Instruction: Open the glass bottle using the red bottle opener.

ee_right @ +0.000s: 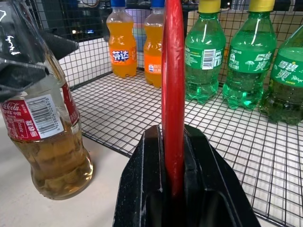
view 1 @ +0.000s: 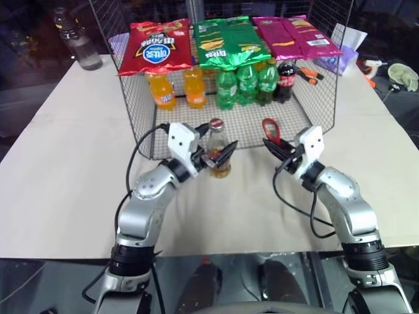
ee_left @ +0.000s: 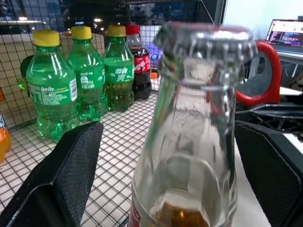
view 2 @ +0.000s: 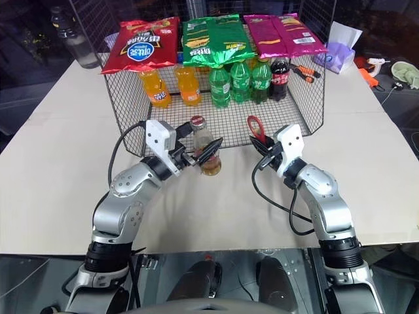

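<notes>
The fingers of my left gripper are away from the glass bottle's neck, so I should grip the neck point(ee_left: 187, 158) tightly before my right gripper puts the red bottle opener over the cap.
The glass bottle point(view 1: 218, 145), capped, with amber liquid and a red label, stands upright on the table just in front of the wire rack. My left gripper point(view 1: 219, 157) is open around its lower neck. In the left wrist view both fingers point(ee_left: 78, 161) stand off the glass bottle point(ee_left: 199, 127), with a gap on each side. To the right of the bottle, my right gripper point(view 1: 277, 148) is shut on the handle of the red bottle opener point(view 1: 270, 129), whose ring head points up. The right wrist view shows the red bottle opener point(ee_right: 173, 85) edge-on, beside the glass bottle point(ee_right: 45, 142).
The wire rack point(view 1: 262, 116) behind holds orange soda bottles point(view 1: 177, 88), green soda bottles point(view 1: 245, 84) and a cola bottle point(view 1: 284, 80). Chip bags point(view 1: 226, 40) lie on top of it. A water bottle point(view 1: 82, 40) stands at the back left, an orange tool point(view 1: 309, 73) at the back right.
</notes>
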